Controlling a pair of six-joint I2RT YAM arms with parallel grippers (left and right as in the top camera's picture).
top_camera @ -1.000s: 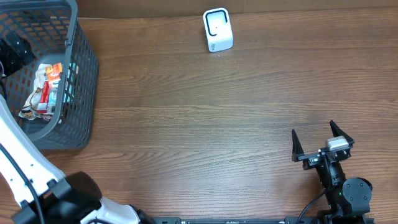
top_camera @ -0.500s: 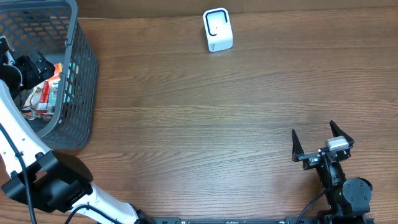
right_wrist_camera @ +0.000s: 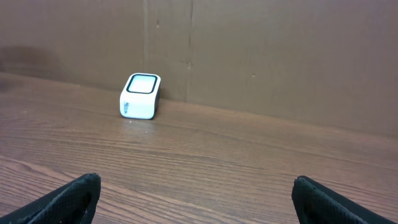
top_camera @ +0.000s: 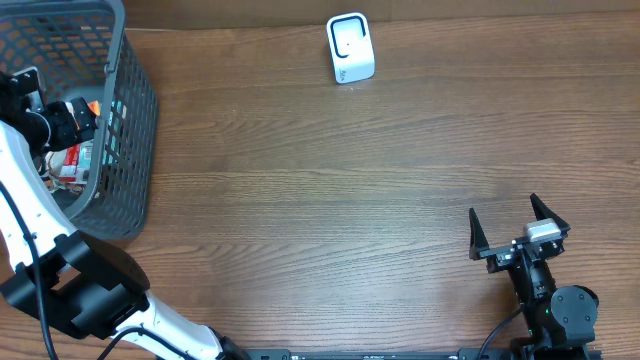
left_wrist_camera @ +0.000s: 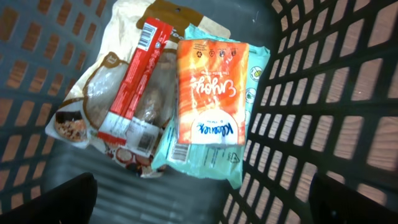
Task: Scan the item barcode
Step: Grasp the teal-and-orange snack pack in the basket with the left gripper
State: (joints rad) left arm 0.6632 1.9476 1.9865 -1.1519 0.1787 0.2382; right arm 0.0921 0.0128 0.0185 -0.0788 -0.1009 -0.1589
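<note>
I keep lowering my left gripper until its fingers are on both sides of the orange and teal pack (left_wrist_camera: 212, 87) and then close it, because the pack's narrow width (left_wrist_camera: 212, 102) lines up with the open fingers.
Several packets lie in the grey mesh basket (top_camera: 135, 120) at the table's left. In the left wrist view an orange pack lies on a teal pack (left_wrist_camera: 208, 102) that shows a barcode at its lower left corner. A red stick packet (left_wrist_camera: 134, 81) lies across a brown and white snack bag (left_wrist_camera: 93, 106) beside it. My left gripper (top_camera: 62, 112) hangs open inside the basket just above them, holding nothing (left_wrist_camera: 202, 205). The white scanner (top_camera: 350, 47) stands at the far edge of the table, also seen in the right wrist view (right_wrist_camera: 140, 96). My right gripper (top_camera: 518, 228) rests open and empty near the front right.
The basket's mesh wall (left_wrist_camera: 323, 106) rises close on the right of the packets. Bare wooden table (top_camera: 330, 190) stretches between the basket, the scanner and the right arm. A brown wall (right_wrist_camera: 261, 50) stands behind the scanner.
My left gripper has moved down into the basket and now sits over the packets. The right arm has not moved.
</note>
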